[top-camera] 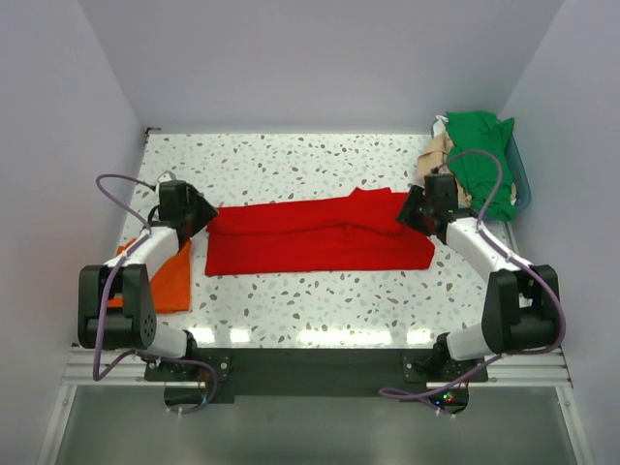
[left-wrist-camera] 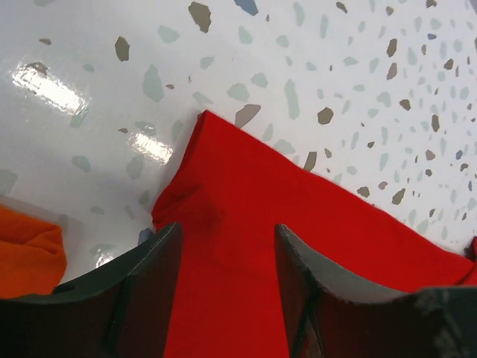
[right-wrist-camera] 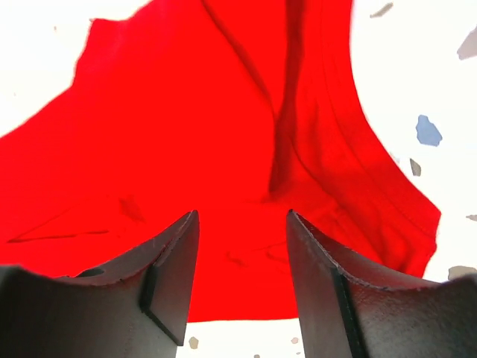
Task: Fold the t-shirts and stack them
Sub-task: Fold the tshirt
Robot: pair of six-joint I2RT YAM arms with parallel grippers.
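Observation:
The red t-shirt's back edge sticks out in a step [top-camera: 358, 192]. So my right gripper should pinch the back edge [top-camera: 391, 192] close to its end and pull it straight together with my left gripper.
A red t-shirt [top-camera: 315, 237] lies folded into a long band across the middle of the speckled table. My left gripper [top-camera: 206, 217] hangs over its left end, jaws open, with red cloth [left-wrist-camera: 223, 268] showing flat between them. Over the right end my right gripper [top-camera: 412, 211] also stands open, above the cloth [right-wrist-camera: 238, 186] and gripping nothing. An orange t-shirt [top-camera: 167, 279] lies folded at the left, under the left arm; it also shows as an orange corner [left-wrist-camera: 26, 250]. Green [top-camera: 480, 155] and tan [top-camera: 438, 150] t-shirts are heaped at the back right.
A teal basket [top-camera: 520, 179] holds the green and tan heap at the back right corner. White walls close in the table on three sides. Bare speckled table [top-camera: 291, 165] lies behind the red shirt and in front of it.

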